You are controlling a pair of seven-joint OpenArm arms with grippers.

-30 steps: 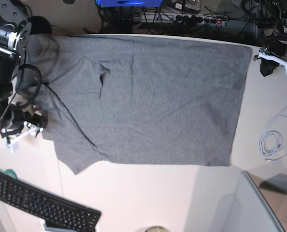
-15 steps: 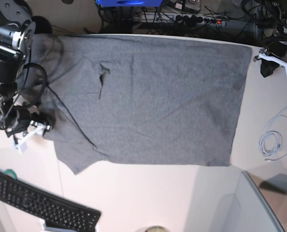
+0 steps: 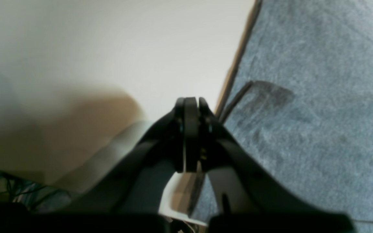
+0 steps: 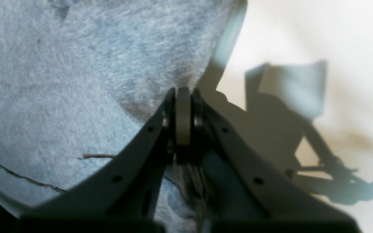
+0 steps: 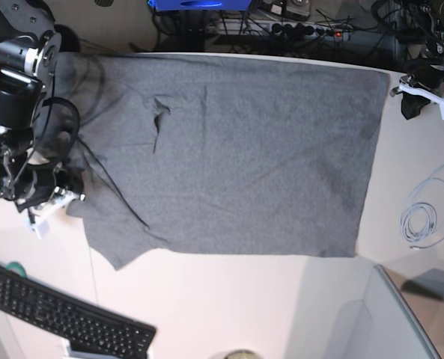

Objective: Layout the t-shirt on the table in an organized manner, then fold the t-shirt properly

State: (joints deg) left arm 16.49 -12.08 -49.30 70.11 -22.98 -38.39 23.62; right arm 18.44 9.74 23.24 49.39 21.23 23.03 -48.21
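I should pinch the slanting edge's middle with my left gripper and pull it back toward my base and a little out to the side, because the t-shirt's edge by the coiled cable slants in toward its front corner.
The heather-grey t-shirt lies spread flat over the white table. At its left edge, by the sleeve, my right gripper has its jaws closed. In the right wrist view the right gripper pinches the rim of the t-shirt. My left gripper hovers at the far right corner, just off the cloth. In the left wrist view the left gripper is shut with nothing in it, over the bare table beside the t-shirt.
A black keyboard lies at the front left. A coiled white cable rests right of the shirt, with a clear panel at the front right. Cables and a power strip run behind the table's far edge.
My right gripper slid right onto the shirt's left edge and closed from wide open. The left gripper stayed shut and in place. The shirt has not shifted.
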